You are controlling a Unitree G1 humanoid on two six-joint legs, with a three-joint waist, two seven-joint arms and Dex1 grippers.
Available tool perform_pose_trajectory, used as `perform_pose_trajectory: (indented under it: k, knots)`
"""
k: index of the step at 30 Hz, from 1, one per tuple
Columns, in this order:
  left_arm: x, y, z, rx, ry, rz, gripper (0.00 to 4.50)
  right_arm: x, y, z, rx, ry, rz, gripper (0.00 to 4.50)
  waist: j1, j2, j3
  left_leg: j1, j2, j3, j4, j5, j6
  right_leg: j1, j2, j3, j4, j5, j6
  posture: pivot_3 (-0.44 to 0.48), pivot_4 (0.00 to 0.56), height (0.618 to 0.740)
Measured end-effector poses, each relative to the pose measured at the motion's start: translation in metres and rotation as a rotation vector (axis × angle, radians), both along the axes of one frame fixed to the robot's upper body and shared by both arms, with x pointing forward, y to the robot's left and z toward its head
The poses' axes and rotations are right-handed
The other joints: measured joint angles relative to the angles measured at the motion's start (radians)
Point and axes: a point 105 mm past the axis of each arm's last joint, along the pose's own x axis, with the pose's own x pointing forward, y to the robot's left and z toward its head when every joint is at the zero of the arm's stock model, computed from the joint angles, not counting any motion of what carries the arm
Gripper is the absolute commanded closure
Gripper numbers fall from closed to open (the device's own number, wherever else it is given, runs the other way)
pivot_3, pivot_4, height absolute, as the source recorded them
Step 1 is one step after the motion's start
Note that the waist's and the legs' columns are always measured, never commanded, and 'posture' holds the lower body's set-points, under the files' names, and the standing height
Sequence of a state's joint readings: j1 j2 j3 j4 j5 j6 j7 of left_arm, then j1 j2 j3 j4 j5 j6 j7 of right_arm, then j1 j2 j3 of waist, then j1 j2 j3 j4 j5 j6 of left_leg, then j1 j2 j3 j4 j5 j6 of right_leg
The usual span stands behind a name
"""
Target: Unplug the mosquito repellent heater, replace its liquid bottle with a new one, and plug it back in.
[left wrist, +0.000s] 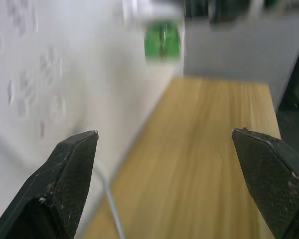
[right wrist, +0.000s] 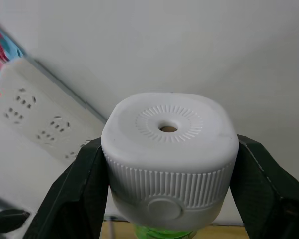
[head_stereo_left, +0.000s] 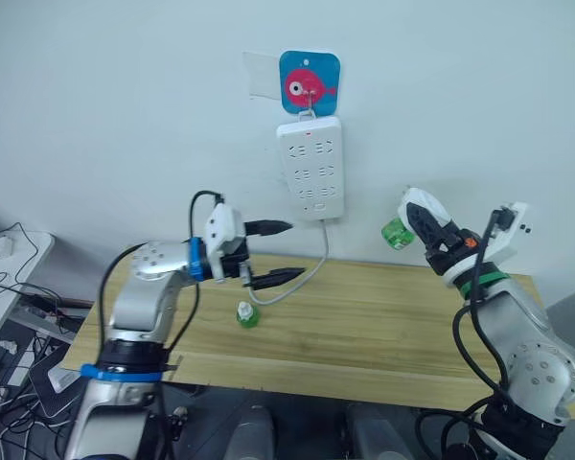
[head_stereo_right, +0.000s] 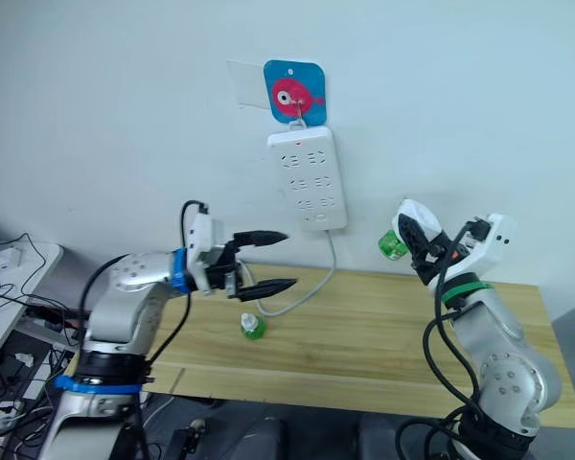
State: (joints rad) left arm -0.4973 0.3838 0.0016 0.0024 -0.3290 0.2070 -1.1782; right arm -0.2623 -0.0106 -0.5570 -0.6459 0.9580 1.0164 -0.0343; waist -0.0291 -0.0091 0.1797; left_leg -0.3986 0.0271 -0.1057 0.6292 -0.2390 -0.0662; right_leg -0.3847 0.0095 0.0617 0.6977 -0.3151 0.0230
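The green liquid bottle (head_stereo_left: pixel 397 234) is hanging fixed under the lifted heater, so it will unscrew little by little and stay attached when the robot turns it.
My right gripper (head_stereo_left: pixel 424 222) is shut on the mosquito repellent heater (right wrist: pixel 168 154), a small white rounded unit with a round vent on top. A green liquid bottle (head_stereo_left: pixel 396 234) hangs from the heater's underside. The heater is held in the air to the right of the white power strip (head_stereo_left: pixel 311 167) on the wall. My left gripper (head_stereo_left: pixel 283 251) stands open above the wooden table (head_stereo_left: pixel 364 326), nothing between its fingers. A second green liquid bottle (head_stereo_left: pixel 247 313) stands on the table just below that gripper.
The power strip hangs from a hook on a blue and pink sticker (head_stereo_left: pixel 310 81), and its grey cable (head_stereo_left: pixel 311 268) runs down to the table. A side table with cables (head_stereo_left: pixel 5 264) is at the far left.
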Motion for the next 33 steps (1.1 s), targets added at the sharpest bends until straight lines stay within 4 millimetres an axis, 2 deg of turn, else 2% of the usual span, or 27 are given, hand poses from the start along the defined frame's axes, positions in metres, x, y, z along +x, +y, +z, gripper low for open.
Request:
perform_pose_trajectory:
  k: [5,11,22,28,33]
  knots:
    - [0.011,-0.04,0.017,-0.091,-0.051,-0.034,0.02,-0.003,-0.008,0.001,0.199,0.039,-0.019,1.54,-0.018,0.0,0.001,-0.001,0.001,0.004,-0.001,0.0,0.0,-0.003,0.001,0.001,0.0,0.0,0.0,-0.02,0.181,0.74]
    - [0.009,-0.073,0.016,-0.15,-0.045,-0.085,0.02,-0.005,-0.007,0.01,0.378,0.034,-0.033,1.54,-0.043,0.001,0.002,0.0,0.001,0.005,-0.001,0.0,0.001,-0.003,0.002,0.003,0.0,0.0,0.0,-0.06,0.181,0.74]
    - [0.005,-0.1,0.007,-0.19,-0.05,-0.098,0.02,-0.02,0.017,0.025,0.429,0.026,0.092,1.54,-0.056,0.0,0.003,0.0,0.001,0.006,-0.001,0.0,0.001,-0.003,0.003,0.003,0.0,0.0,0.0,-0.08,0.17,0.74]
    - [0.007,-0.113,0.012,-0.24,-0.049,-0.073,0.02,-0.02,0.022,0.027,0.417,0.028,0.118,1.54,-0.056,0.0,0.003,0.0,0.001,0.006,-0.001,0.0,0.0,-0.003,0.003,0.004,0.0,0.0,0.0,-0.084,0.165,0.74]
    - [0.008,-0.113,0.014,-0.253,-0.049,-0.061,0.02,-0.02,0.017,0.025,0.416,0.029,0.093,1.54,-0.056,0.0,0.003,0.0,0.001,0.006,-0.001,0.0,0.0,-0.003,0.003,0.004,0.0,0.0,0.001,-0.085,0.161,0.74]
